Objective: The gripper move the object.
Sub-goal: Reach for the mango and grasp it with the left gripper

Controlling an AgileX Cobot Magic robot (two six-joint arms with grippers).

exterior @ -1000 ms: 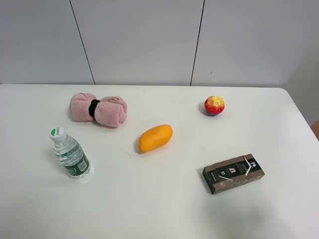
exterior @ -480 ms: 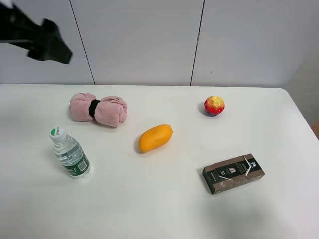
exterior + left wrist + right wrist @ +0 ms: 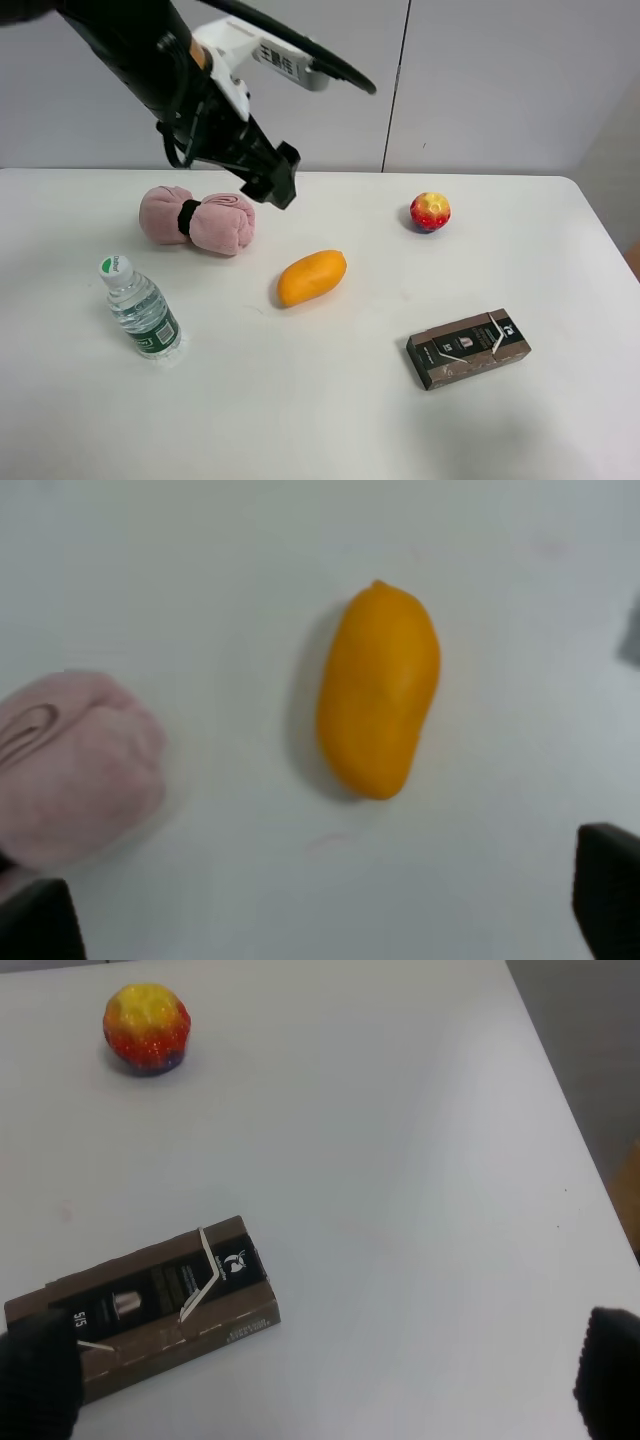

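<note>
I should keep lowering my left gripper, as its open fingers line up across the mango-like object's narrow width (image 3: 379, 690). I should go down toward the object until both fingers are on either side of its middle (image 3: 312, 278).
The orange-yellow mango-like object (image 3: 312, 277) lies on the white table (image 3: 330, 400) near its middle. It also shows in the left wrist view (image 3: 378, 690). My left gripper (image 3: 277, 180), black jaws on a black arm with a white bracket, hangs in the air above the table, up and to the left of the object, beside the pink towel. In the left wrist view the left gripper (image 3: 322, 915) is open and empty, its fingertips (image 3: 608, 890) far apart. My right gripper (image 3: 322, 1380) is open and empty over the table's right side; it is out of the high view.
A pink rolled towel (image 3: 197, 220) lies left of the object. A water bottle (image 3: 140, 308) stands at the front left. A red-and-yellow ball (image 3: 430, 212) sits at the back right. A dark box (image 3: 468, 348) lies at the front right, also under the right gripper (image 3: 140, 1305).
The left arm has swung in from the upper left of the high view and now hangs over the towel's right end. The objects on the table have not moved.
</note>
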